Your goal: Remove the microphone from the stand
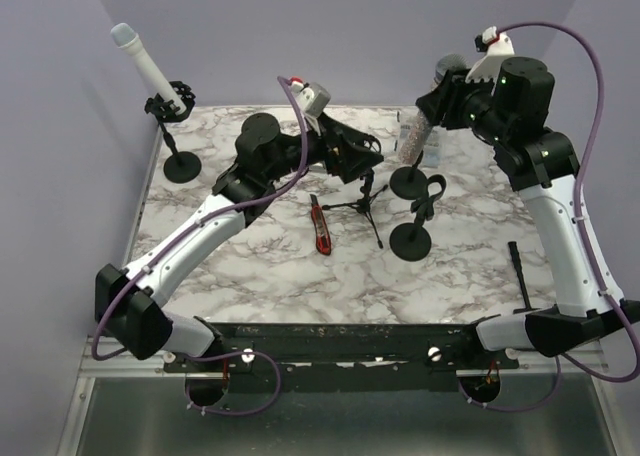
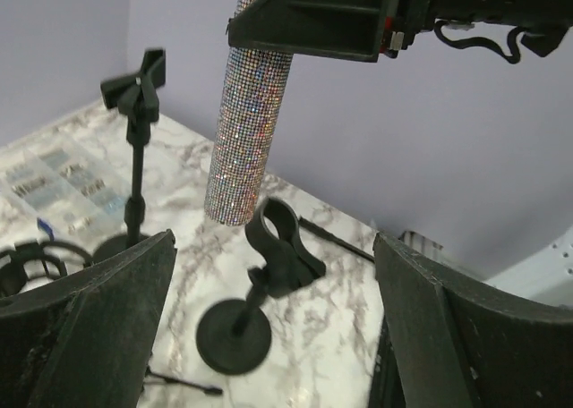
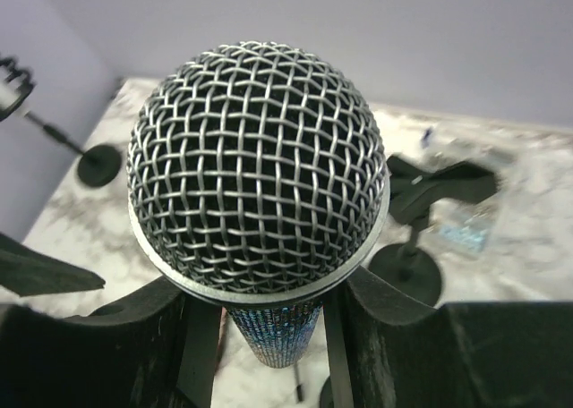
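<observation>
The silver microphone's lower body [image 1: 414,139] hangs free below my right gripper. My left gripper keeps its fingers open until that body [image 1: 409,152] is between them, and then closes.
A glittery silver microphone [image 1: 413,141] hangs tilted in the air at the back right, and my right gripper [image 1: 438,101] is shut on it just below its mesh head [image 3: 258,166]. Its sparkly body [image 2: 246,140] is free of the stand, its lower end just above and behind the empty black ring clip [image 2: 277,242]. That stand [image 1: 410,238] rests on its round base [image 2: 233,336]. My left gripper [image 1: 372,161] is open, its dark fingers [image 2: 89,318] spread wide with nothing between them, facing the stand from the left.
A second empty black stand [image 1: 410,181] is just behind. A white microphone [image 1: 140,61] sits in a stand at the far left. A small tripod [image 1: 365,204], a red utility knife [image 1: 322,226], a black rod [image 1: 520,271] and a clear box [image 1: 430,146] lie on the marble table [image 1: 250,266].
</observation>
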Available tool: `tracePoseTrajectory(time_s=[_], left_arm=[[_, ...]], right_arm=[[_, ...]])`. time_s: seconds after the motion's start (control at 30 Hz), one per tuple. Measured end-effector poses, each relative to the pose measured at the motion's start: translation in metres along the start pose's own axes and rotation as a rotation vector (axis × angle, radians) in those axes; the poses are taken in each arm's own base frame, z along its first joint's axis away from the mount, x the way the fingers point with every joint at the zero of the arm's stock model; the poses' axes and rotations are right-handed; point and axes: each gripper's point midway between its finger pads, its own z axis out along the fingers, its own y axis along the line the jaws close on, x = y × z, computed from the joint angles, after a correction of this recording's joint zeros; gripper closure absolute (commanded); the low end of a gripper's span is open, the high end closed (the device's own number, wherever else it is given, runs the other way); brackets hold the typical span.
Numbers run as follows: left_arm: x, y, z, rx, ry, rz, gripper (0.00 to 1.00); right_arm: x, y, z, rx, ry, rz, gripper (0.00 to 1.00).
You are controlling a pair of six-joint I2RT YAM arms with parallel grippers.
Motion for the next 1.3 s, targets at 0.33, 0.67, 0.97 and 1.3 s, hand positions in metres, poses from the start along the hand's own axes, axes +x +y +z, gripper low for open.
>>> tracePoseTrajectory(time_s=[0.33,0.67,0.97,1.3], left_arm=[[0.047,-0.022,-0.089,-0.118,0.112,-0.179,0.12],[0.050,-0.059,-0.159,-0.176,0.085,-0.219,0.12],[0.084,-0.044,-0.185,-0.308,0.100,-0.303,0.13],[0.120,-0.037,-0.180,-0.317,0.208,-0.417,0.27]], right_arm=[[0.097,0.073,-0.009,-0.339,0.215,0.254,0.99],[0.148,0.175,-0.031,-0.599,0.328,0.285,0.99],[0.166,0.201,-0.029,-0.645,0.364,0.304,0.99],[0.221,0.206,-0.015,-0.641,0.474,0.346,0.99]])
